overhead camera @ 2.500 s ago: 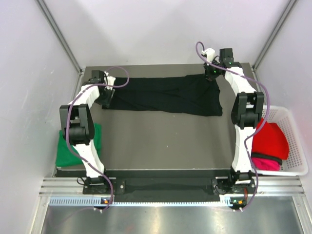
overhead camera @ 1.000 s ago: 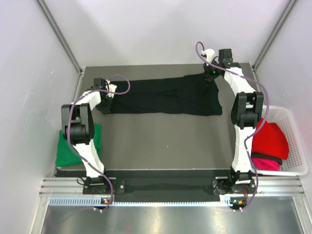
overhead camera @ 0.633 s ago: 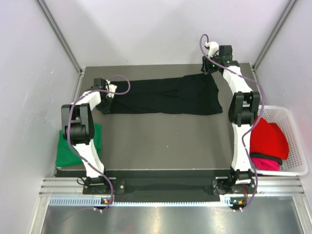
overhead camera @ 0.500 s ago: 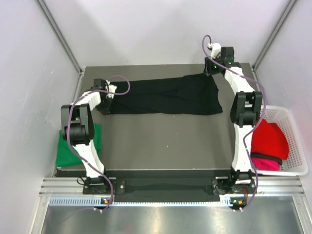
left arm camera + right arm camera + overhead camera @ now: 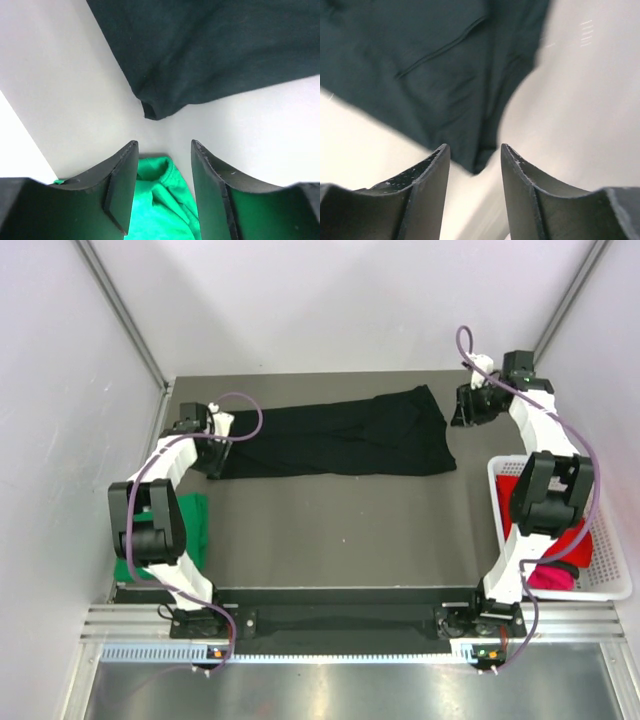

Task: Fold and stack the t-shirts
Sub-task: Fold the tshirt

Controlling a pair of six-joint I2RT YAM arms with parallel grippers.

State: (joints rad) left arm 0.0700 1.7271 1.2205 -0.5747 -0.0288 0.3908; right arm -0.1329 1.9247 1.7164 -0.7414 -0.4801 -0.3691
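Note:
I can see the black t-shirt's front corner [image 5: 154, 107] just past my left gripper's open fingers, so next I move them over that corner before I close them.
A black t-shirt [image 5: 340, 435] lies folded into a long strip across the back of the table. My left gripper [image 5: 212, 455] hovers at its left end, open and empty. In the left wrist view the black t-shirt's corner [image 5: 152, 111] lies just beyond the left gripper [image 5: 164, 144], with a green t-shirt [image 5: 160, 200] below it. The green t-shirt [image 5: 192, 525] sits at the table's left edge, partly under my left arm. My right gripper [image 5: 462, 415] is open just right of the strip. In its wrist view, the black t-shirt [image 5: 430, 65] shows past the empty right gripper [image 5: 472, 146].
A white mesh basket [image 5: 612, 540] stands off the table's right side with a red t-shirt [image 5: 572, 535] and a pink t-shirt [image 5: 545, 575] in it. My right arm's elbow hangs over the basket. The grey table [image 5: 330, 530] spreads in front of the strip.
Both grippers have opened and let go of the black t-shirt's ends. The right arm has swung right, off the shirt's far corner. The left elbow has shifted left.

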